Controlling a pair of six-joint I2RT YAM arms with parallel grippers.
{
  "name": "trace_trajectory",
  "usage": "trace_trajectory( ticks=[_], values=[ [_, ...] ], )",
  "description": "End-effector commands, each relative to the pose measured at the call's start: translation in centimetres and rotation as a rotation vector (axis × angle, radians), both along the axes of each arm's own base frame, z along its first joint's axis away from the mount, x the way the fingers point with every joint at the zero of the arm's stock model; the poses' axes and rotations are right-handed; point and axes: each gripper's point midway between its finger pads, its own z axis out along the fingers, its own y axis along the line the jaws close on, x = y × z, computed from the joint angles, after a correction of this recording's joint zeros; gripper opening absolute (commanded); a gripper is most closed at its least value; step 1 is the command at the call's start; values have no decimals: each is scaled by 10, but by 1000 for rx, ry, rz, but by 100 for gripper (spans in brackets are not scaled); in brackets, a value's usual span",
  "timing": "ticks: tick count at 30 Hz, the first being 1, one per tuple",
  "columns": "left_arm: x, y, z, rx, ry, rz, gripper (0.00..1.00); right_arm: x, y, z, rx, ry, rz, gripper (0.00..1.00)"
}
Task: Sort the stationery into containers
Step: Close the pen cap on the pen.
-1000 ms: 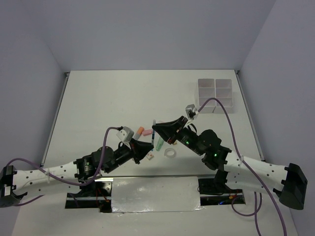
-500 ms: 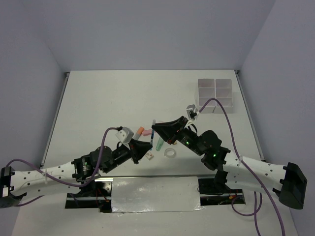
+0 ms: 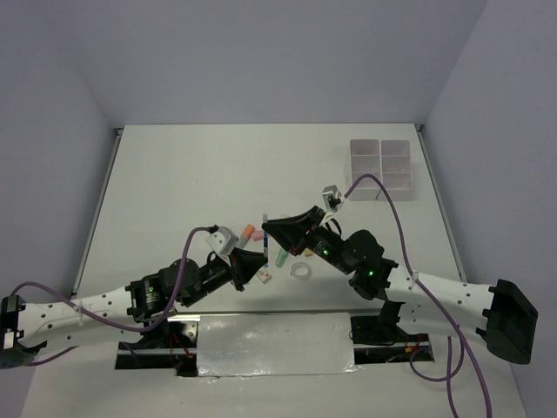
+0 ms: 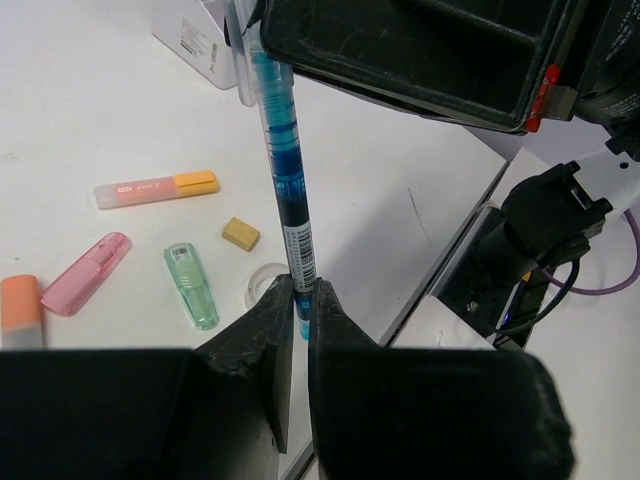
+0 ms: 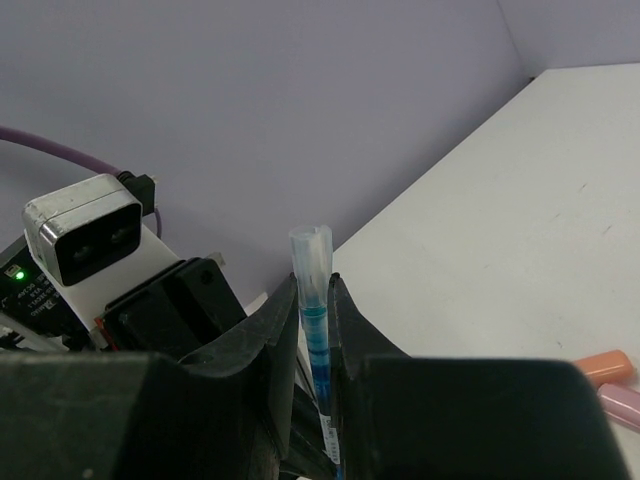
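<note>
Next, my left gripper opens and moves back before my right gripper carries the pen to the trays, because my left gripper is holding the blue pen's lower end (image 4: 302, 270), far from the white trays (image 3: 380, 169).
A thin blue pen (image 4: 287, 190) with a clear cap (image 5: 311, 250) hangs in the air between both grippers. My left gripper (image 4: 300, 300) is shut on its lower end. My right gripper (image 5: 314, 288) is shut on it just under the cap. In the top view the pen (image 3: 264, 241) runs from the right gripper (image 3: 268, 228) to the left gripper (image 3: 251, 264), above the loose stationery. The joined white trays (image 3: 383, 168) stand at the far right, apart from both arms.
On the table below lie a pink-yellow marker (image 4: 155, 189), a pink marker (image 4: 85, 273), a green packet (image 4: 190, 285), a yellow eraser (image 4: 240, 234), a clear tape ring (image 4: 262, 285) and an orange-capped marker (image 4: 20, 310). The table's near edge (image 4: 440, 270) is close by.
My right gripper has shifted a little to the left, toward the left gripper, with the pen between them. The left arm has hardly moved.
</note>
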Motion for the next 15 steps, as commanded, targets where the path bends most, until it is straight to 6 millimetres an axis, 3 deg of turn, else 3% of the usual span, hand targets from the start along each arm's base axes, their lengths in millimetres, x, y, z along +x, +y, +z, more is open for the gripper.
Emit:
trace_trajectory(
  ticks=[1,3,12,15],
  values=[
    [9,27,146,-405,-195,93,0,-32,9,-91,-254,156,151,0],
    [9,25,143,-390,-192,90,0,-36,10,-86,-247,131,174,0],
    [11,6,118,-329,-149,60,0,-44,7,-43,-193,54,211,68],
    [13,8,114,-325,-142,74,0,-43,-1,-32,-182,25,179,73]
  ],
)
